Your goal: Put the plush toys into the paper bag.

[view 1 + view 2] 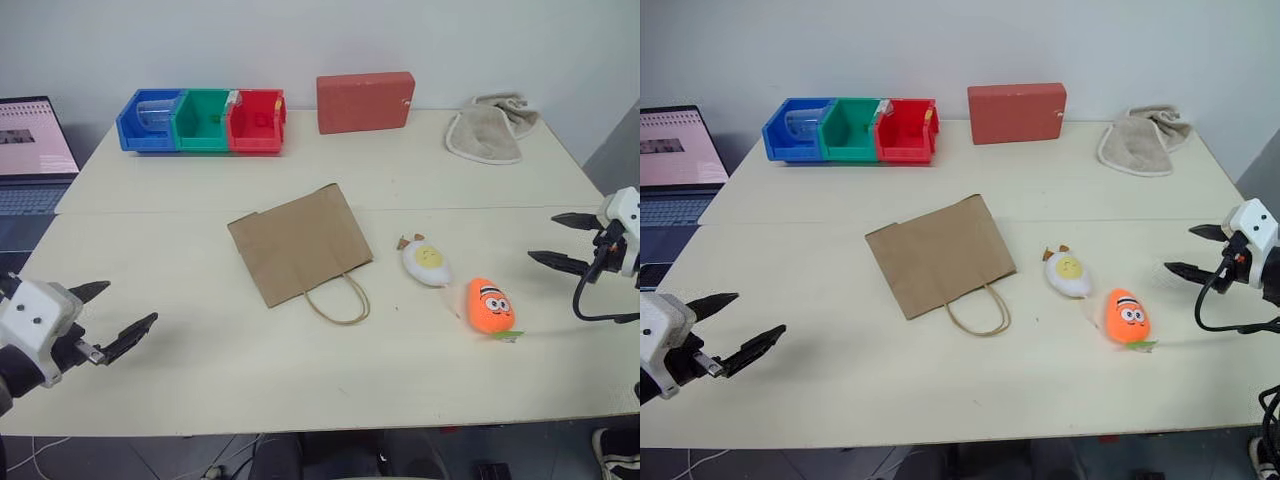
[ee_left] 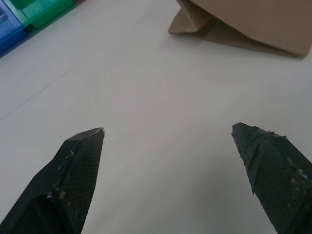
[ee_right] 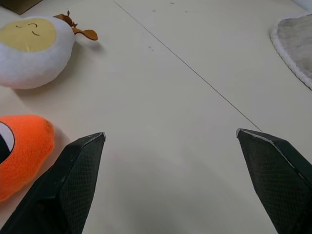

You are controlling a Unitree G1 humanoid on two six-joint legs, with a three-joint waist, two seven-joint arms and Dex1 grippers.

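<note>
I can see the paper bag's side fold (image 2: pixel 207 25) is already slightly open, so I expect its upper panel (image 1: pixel 300 242) to rise and open the bag's opening when I lift the loop handle.
A brown paper bag (image 1: pixel 299 242) lies flat in the middle of the table, its loop handle (image 1: pixel 340 300) toward the near edge. To its right lie two plush toys: a white one with a yellow face (image 1: pixel 426 262) and an orange one with big eyes (image 1: pixel 490 306). My right gripper (image 1: pixel 556 241) hovers open at the table's right edge, a short way right of the orange toy (image 3: pixel 22 146), nothing between its fingers. My left gripper (image 1: pixel 122 311) stands open at the near left, well apart from the bag (image 2: pixel 243 22).
Blue, green and red bins (image 1: pixel 203 120) stand in a row at the back left, a red box (image 1: pixel 365 101) at the back middle, a beige towel (image 1: pixel 490 130) at the back right. A laptop (image 1: pixel 30 150) sits off the table's left side.
</note>
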